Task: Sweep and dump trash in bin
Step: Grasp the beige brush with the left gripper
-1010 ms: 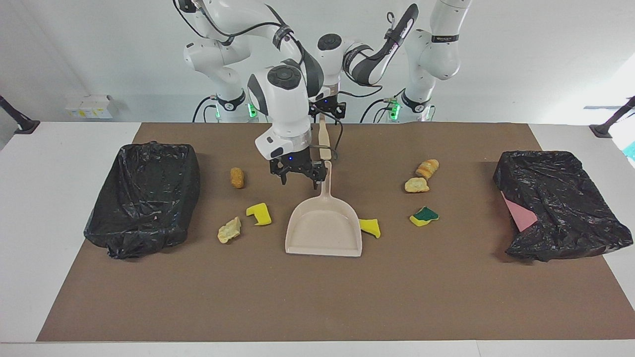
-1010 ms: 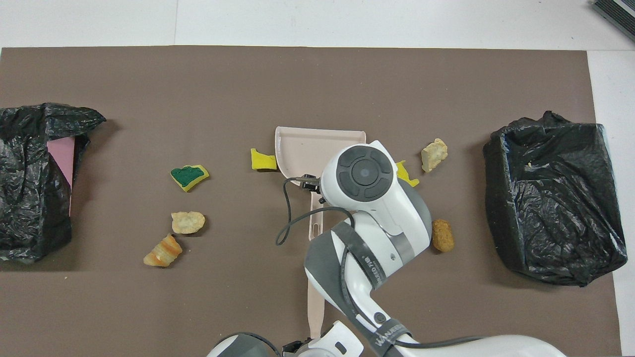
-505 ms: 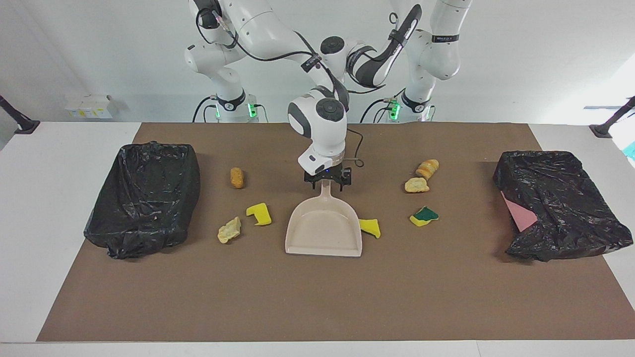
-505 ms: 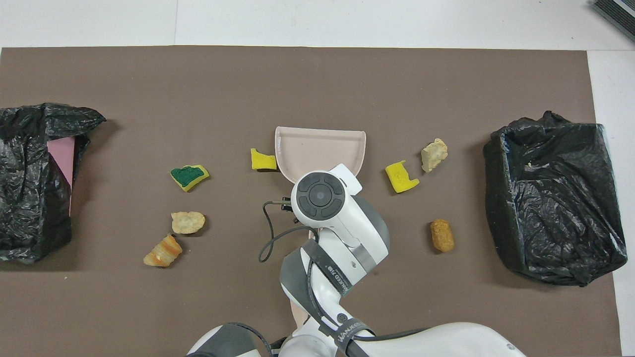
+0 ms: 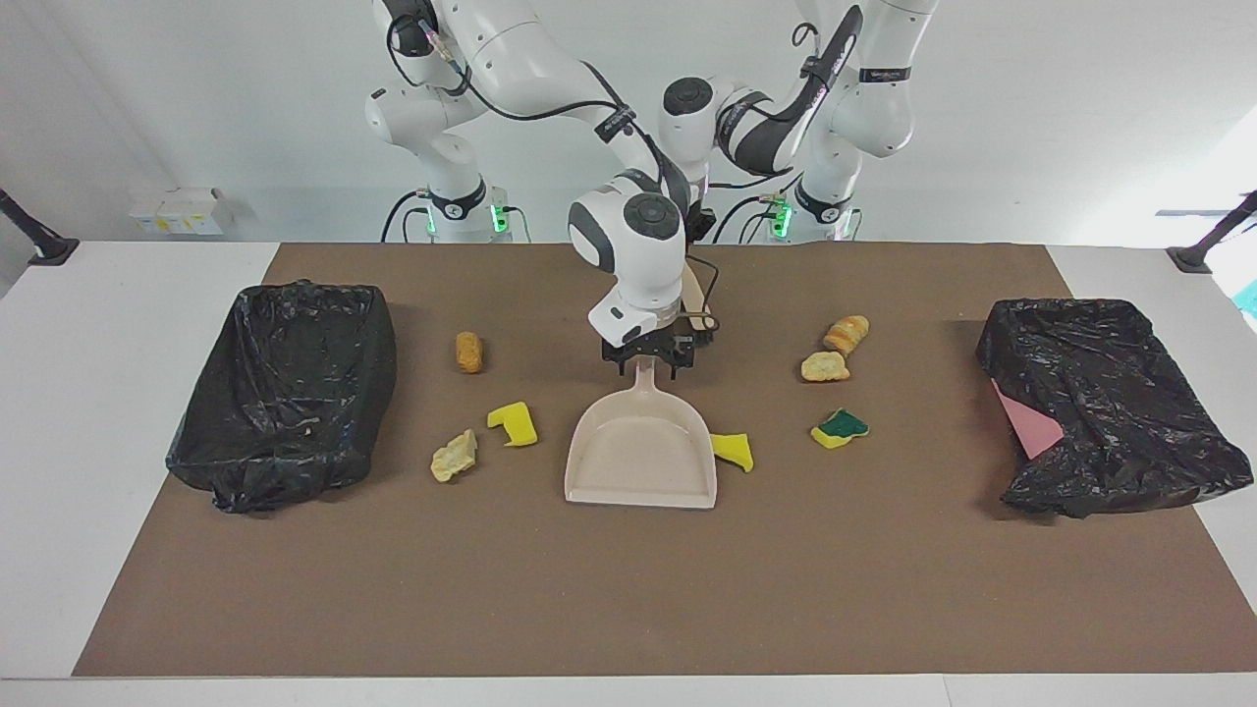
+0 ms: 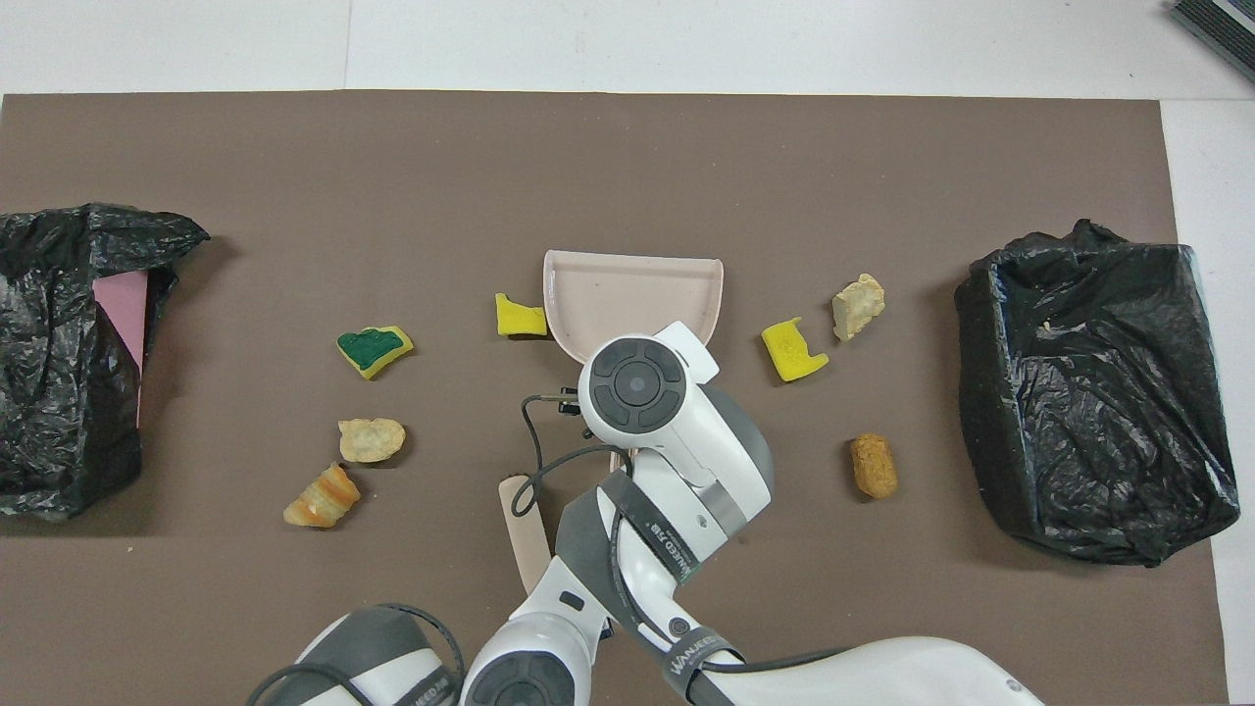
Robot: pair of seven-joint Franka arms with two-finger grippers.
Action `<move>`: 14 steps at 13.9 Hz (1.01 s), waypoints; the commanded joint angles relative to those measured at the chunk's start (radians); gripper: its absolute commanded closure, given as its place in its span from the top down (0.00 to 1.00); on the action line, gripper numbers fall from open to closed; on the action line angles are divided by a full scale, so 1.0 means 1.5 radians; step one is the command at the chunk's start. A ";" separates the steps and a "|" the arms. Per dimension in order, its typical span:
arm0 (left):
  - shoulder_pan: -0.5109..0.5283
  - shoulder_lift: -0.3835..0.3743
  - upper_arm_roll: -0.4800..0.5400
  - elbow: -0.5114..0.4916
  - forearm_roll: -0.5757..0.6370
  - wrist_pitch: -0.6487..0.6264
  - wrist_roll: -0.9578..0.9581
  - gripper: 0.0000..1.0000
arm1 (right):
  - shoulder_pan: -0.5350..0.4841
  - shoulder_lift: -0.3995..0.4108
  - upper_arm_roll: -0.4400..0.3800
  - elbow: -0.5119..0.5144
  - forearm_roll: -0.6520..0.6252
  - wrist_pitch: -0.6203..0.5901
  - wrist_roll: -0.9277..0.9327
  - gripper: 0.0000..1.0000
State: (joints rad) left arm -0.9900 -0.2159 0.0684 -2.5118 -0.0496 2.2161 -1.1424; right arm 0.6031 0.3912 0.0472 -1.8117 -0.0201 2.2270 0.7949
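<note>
The yellow sponge just meets the beige dustpan's side edge from outside, so the sponge will stay put when I carry the dustpan away.
The beige dustpan lies flat mid-table. My right gripper is down at its handle, fingers open on either side of it. My left gripper, shut on the beige hand brush, hangs above the table's robot-side edge, mostly hidden by the right arm. Trash lies scattered: a yellow sponge touching the pan, a yellow sponge, a tan lump and a brown nugget toward the right arm's end, a green-faced sponge and two bread lumps toward the left arm's end.
A black-bagged bin stands at the right arm's end of the brown mat. A second black-bagged bin, slumped with pink showing, sits at the left arm's end.
My right gripper came down onto the dustpan handle and its fingers have narrowed around it. The left arm has swung the brush toward its own end of the table.
</note>
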 commanded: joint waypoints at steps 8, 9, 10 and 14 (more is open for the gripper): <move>0.207 -0.121 -0.004 -0.007 0.037 -0.161 0.018 0.00 | -0.016 -0.019 0.000 -0.004 -0.001 0.000 0.000 0.53; 0.234 -0.131 -0.004 0.001 0.046 -0.186 0.031 0.00 | -0.015 -0.019 0.000 -0.005 -0.001 0.000 0.000 0.48; 0.256 -0.139 -0.004 0.008 0.048 -0.205 0.039 0.00 | -0.016 -0.019 0.000 -0.002 -0.001 0.000 -0.002 0.46; 0.315 -0.157 -0.005 0.001 0.074 -0.271 0.044 0.00 | -0.017 -0.020 -0.001 0.001 -0.001 -0.001 -0.007 0.01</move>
State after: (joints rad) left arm -0.5610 -0.4254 0.0716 -2.5025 0.0352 1.8634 -1.0863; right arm 0.5907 0.3737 0.0422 -1.8057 -0.0206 2.2269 0.7948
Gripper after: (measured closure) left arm 0.749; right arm 0.670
